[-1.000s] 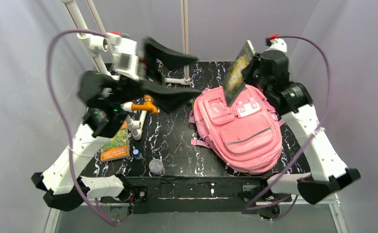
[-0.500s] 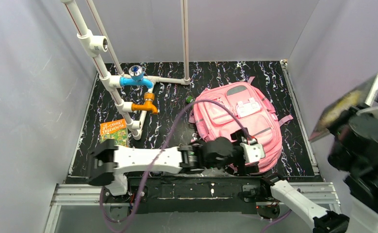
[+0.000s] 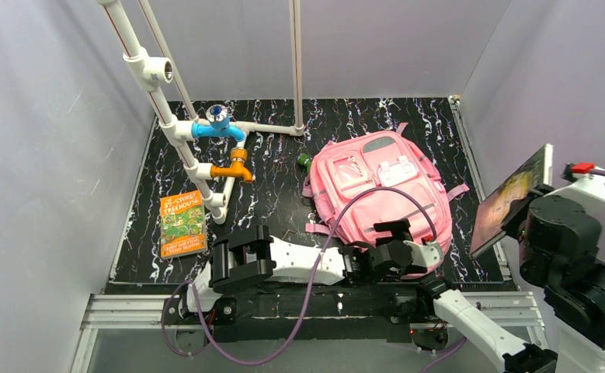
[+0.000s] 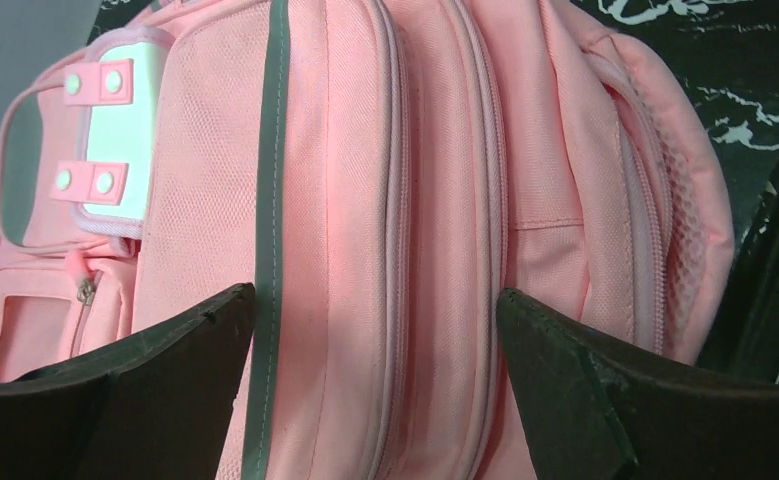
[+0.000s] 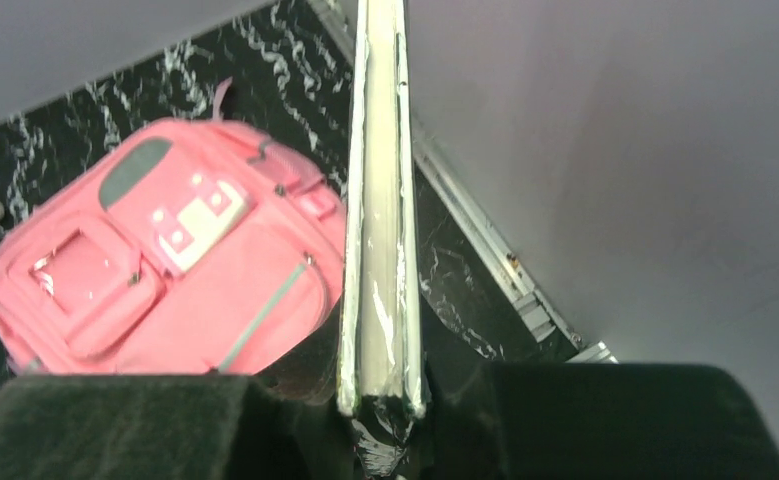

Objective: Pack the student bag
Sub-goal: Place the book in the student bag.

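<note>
Next, I pinch the zip seam (image 4: 400, 250) with my left gripper and lift it before my right gripper slides the book in, because the bag's front sags over its opening (image 4: 665, 205).
The student bag (image 3: 377, 190), a big pink backpack, lies flat on the black marbled table, front pockets up. My left arm stretches low along the table's near edge. Its gripper (image 3: 398, 242) is open at the bag's near end. In the left wrist view the bag (image 4: 385, 180) fills the frame and the open gripper (image 4: 375, 293) has a zip seam between its fingertips, with nothing gripped. My right gripper (image 3: 526, 221) is raised past the table's right edge, shut on a dark-covered book (image 3: 512, 198). The right wrist view shows that book (image 5: 380, 250) edge-on between the fingers, with the bag (image 5: 165, 270) below left.
A second book (image 3: 182, 223) with an orange and green cover lies at the left. A white pipe frame (image 3: 186, 151) with blue and orange fittings stands at the back left. A small green thing (image 3: 304, 161) sits by the bag's far left corner. Grey walls enclose the table.
My left arm has swung down from high at the back left to the bag's near end. The right arm has carried the book from above the bag out to the right side.
</note>
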Tool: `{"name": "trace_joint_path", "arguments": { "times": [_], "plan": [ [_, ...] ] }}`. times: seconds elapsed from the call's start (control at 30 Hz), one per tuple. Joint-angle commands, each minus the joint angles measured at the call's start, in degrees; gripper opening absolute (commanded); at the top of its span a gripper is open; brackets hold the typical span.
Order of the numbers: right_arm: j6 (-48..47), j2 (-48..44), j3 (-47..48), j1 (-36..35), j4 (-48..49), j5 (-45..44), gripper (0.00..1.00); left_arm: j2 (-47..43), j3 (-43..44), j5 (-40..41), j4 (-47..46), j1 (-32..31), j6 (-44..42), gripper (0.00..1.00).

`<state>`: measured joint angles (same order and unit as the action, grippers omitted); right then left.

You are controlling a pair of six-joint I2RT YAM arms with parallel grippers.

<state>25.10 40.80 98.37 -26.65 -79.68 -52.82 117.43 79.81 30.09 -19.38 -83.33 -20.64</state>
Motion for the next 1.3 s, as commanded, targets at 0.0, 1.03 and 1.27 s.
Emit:
{"name": "trace_joint_path", "arguments": {
  "times": [0.0, 1.03, 1.27],
  "plan": [
    [5.8, -2.9, -2.6, -0.2, -0.6, 4.7, 0.01, 1.5, 3.9, 6.9, -1.1, 1.0, -2.0, 0.88],
    [59.4, -38.9, -46.0, -35.4, 13.0, 8.7, 0.01, -15.3, 26.5, -16.3, 34.4, 17.8, 26.9, 0.0],
    [64.1, -32.4, -55.2, -38.7, 27.2, -2.2, 0.01, -15.6, 26.4, -20.7, 35.0, 17.8, 28.4, 0.0]
  ]
}}
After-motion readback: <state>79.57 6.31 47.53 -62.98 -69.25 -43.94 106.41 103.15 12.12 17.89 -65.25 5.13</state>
